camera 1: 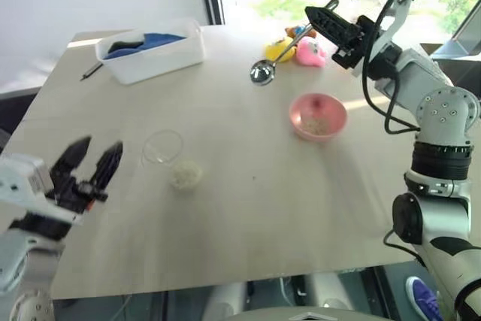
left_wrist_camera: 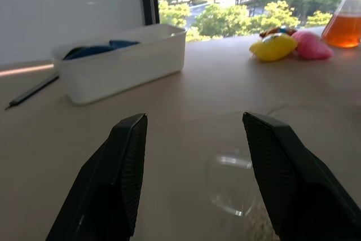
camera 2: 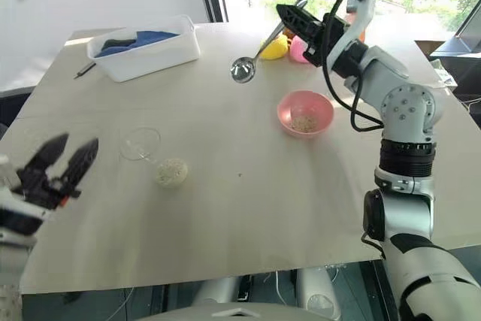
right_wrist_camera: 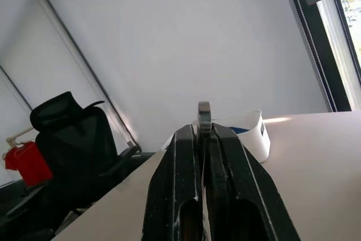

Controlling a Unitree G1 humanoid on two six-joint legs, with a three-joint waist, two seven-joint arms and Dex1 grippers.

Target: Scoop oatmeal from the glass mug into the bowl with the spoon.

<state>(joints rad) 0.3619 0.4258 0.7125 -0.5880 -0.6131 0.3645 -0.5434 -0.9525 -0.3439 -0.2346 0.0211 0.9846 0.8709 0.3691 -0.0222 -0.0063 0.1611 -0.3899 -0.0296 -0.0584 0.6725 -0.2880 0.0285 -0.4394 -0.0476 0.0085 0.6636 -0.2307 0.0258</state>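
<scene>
I expect the oatmeal to move along inside when I carry the mug point(camera 1: 168, 154), because the oatmeal forms a round patch point(camera 1: 186, 175) at the glass mug's base.
The glass mug point(camera 1: 163, 146) sits left of the table's middle, with some oatmeal point(camera 1: 186, 174) inside it, at the bottom. I cannot tell whether the mug stands upright or tilts. My left gripper point(camera 1: 98, 148) is open, just left of the mug and apart from it; the left wrist view shows the mug point(left_wrist_camera: 231, 184) low between the spread fingers. The pink bowl point(camera 1: 318, 116) lies to the right with some oatmeal point(camera 1: 316, 125) in it. My right gripper point(camera 1: 319, 11) is shut on the spoon point(camera 1: 263, 73) by its handle, holding it in the air beyond the bowl.
A white tub point(camera 1: 150, 50) with a blue cloth stands at the back left, a dark pen point(camera 1: 92, 71) beside it. Yellow point(camera 1: 279, 49) and pink point(camera 1: 310, 53) toys lie at the far edge, near an orange-liquid flask point(left_wrist_camera: 344, 23). A black chair point(right_wrist_camera: 67, 139) stands beyond the table.
</scene>
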